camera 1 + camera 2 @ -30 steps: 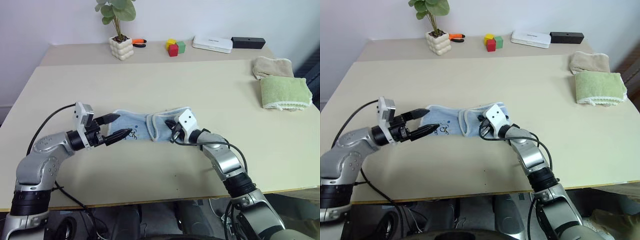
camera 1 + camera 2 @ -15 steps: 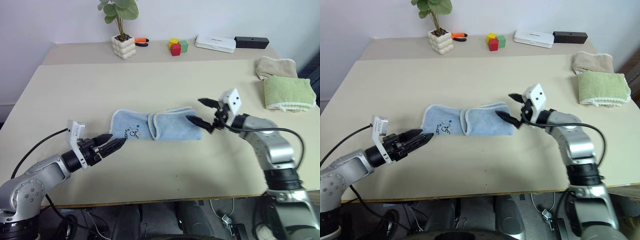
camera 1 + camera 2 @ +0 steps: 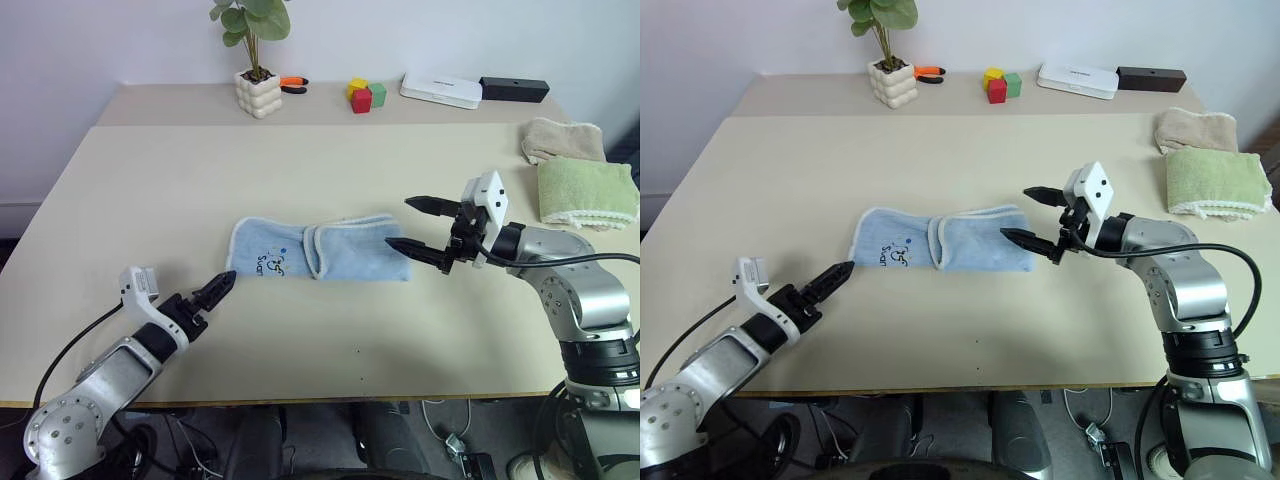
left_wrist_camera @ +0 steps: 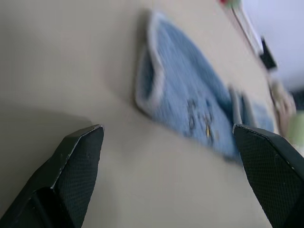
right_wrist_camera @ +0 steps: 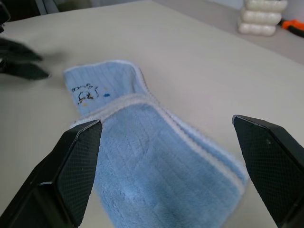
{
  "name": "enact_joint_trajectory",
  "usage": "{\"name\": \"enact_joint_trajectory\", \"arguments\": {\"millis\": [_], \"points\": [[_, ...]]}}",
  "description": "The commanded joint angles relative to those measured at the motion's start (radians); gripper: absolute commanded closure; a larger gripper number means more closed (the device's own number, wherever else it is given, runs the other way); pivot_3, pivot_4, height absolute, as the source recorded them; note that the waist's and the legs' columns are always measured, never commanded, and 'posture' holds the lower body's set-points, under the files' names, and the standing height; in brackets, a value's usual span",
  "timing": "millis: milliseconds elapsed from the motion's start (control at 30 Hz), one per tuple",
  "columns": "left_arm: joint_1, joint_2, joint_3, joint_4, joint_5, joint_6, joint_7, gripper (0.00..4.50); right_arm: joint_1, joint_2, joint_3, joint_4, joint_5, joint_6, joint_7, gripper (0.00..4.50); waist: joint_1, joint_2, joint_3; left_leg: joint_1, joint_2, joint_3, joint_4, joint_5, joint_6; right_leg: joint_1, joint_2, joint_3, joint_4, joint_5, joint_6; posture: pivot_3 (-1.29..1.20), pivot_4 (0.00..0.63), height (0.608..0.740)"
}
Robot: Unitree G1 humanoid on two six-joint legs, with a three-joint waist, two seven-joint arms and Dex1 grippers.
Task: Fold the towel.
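I expect the towel's lapped part (image 3: 362,250) to stay flat when I fold the towel's printed end (image 3: 266,250) over it, because that end lies clear of the lapped part's hem.
The light blue towel (image 3: 320,250) lies in the middle of the table, folded into a long strip, with its right part lapped over the left along a whitish hem. A small print shows on its left part. My left gripper (image 3: 218,288) is open, low over the table just off the towel's left end and apart from it. To the right of the towel's right end my right gripper (image 3: 402,223) hovers open above the table, pointing at the cloth and holding nothing. The towel (image 5: 142,161) lies between its spread fingers in the right wrist view.
Along the back edge stand a potted plant (image 3: 258,92), an orange-handled tool (image 3: 293,82), coloured blocks (image 3: 362,95), a white box (image 3: 441,89) and a black box (image 3: 513,89). A beige folded towel (image 3: 562,138) and a green folded towel (image 3: 587,190) lie at the far right.
My right gripper has opened, come off the towel and drawn up and to the right. My left gripper has pulled back off the towel's left end toward the front edge. The towel stays folded.
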Motion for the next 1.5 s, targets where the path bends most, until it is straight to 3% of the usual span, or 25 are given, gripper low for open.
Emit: {"name": "enact_joint_trajectory", "arguments": {"millis": [33, 333, 433, 667, 900, 1133, 1333, 1500], "points": [[-0.024, -0.034, -0.027, 0.019, -0.043, -0.044, 0.093, 0.00, -0.010, 0.003, -0.008, -0.040, -0.012, -0.022, -0.019, 0.03, 0.000, 0.000, 0.000, 0.000, 0.000, 0.000, 0.000, 0.000, 0.000, 0.000, 0.000, 0.000, 0.000, 0.000, 0.000, 0.00, 0.150, 0.740], [-0.125, -0.076, -0.136, 0.146, -0.061, -0.058, 0.133, 0.00, -0.005, 0.015, 0.013, -0.053, -0.055, -0.038, -0.060, 0.03, 0.020, 0.001, -0.001, 0.000, -0.001, 0.000, 0.001, 0.000, 0.000, 0.001, 0.000, 0.000, 0.000, 0.000, 0.000, 0.00, 0.150, 0.740], [-0.153, -0.089, -0.161, 0.219, -0.074, -0.037, 0.152, 0.86, -0.004, 0.016, 0.012, -0.062, -0.069, -0.043, -0.072, 0.00, 0.026, 0.003, -0.002, 0.000, -0.002, 0.000, 0.001, 0.000, 0.000, 0.002, -0.001, 0.000, -0.001, 0.000, 0.000, 0.00, 0.150, 0.740], [-0.235, -0.100, -0.172, 0.266, -0.075, -0.047, 0.146, 4.44, -0.004, 0.012, 0.002, -0.066, -0.076, -0.044, -0.090, 0.00, 0.028, 0.004, -0.003, 0.001, -0.002, 0.000, 0.001, 0.000, 0.000, 0.003, -0.001, 0.000, -0.002, 0.000, 0.000, 0.00, 0.150, 0.740], [-0.294, -0.058, -0.176, 0.213, -0.087, -0.034, 0.079, 4.44, 0.018, -0.018, -0.023, -0.034, -0.091, -0.067, -0.090, 0.00, 0.022, 0.004, -0.002, 0.000, -0.002, -0.001, 0.001, 0.000, 0.000, 0.003, -0.001, 0.000, -0.002, 0.000, 0.000, 0.00, 0.150, 0.740], [-0.462, 0.018, -0.275, 0.097, -0.054, -0.021, -0.114, 4.44, 0.105, -0.095, -0.179, 0.010, 0.000, -0.091, 0.004, 0.00, 0.022, 0.002, -0.001, -0.001, -0.002, -0.001, 0.001, 0.000, 0.000, 0.002, -0.001, -0.001, -0.003, 0.000, 0.000, 0.00, 0.150, 0.740], [-0.643, 0.018, -0.544, 0.241, 0.240, -0.027, -0.335, 4.44, 0.126, -0.123, -0.234, 0.000, 0.067, -0.007, 0.018, 0.00, 0.013, 0.003, -0.001, 0.000, -0.002, -0.001, 0.000, 0.000, 0.000, 0.002, 0.000, 0.000, -0.003, 0.001, 0.003, 0.00, 0.150, 0.740], [-0.771, -0.083, -0.770, 0.466, 0.548, -0.154, -0.500, 4.44, 0.112, -0.096, -0.255, -0.041, 0.093, 0.018, -0.052, 0.00, 0.019, 0.003, -0.001, -0.001, -0.002, -0.001, 0.001, 0.000, 0.000, 0.002, 0.000, 0.000, -0.005, 0.000, 0.001, 0.00, 0.150, 0.740]]}}
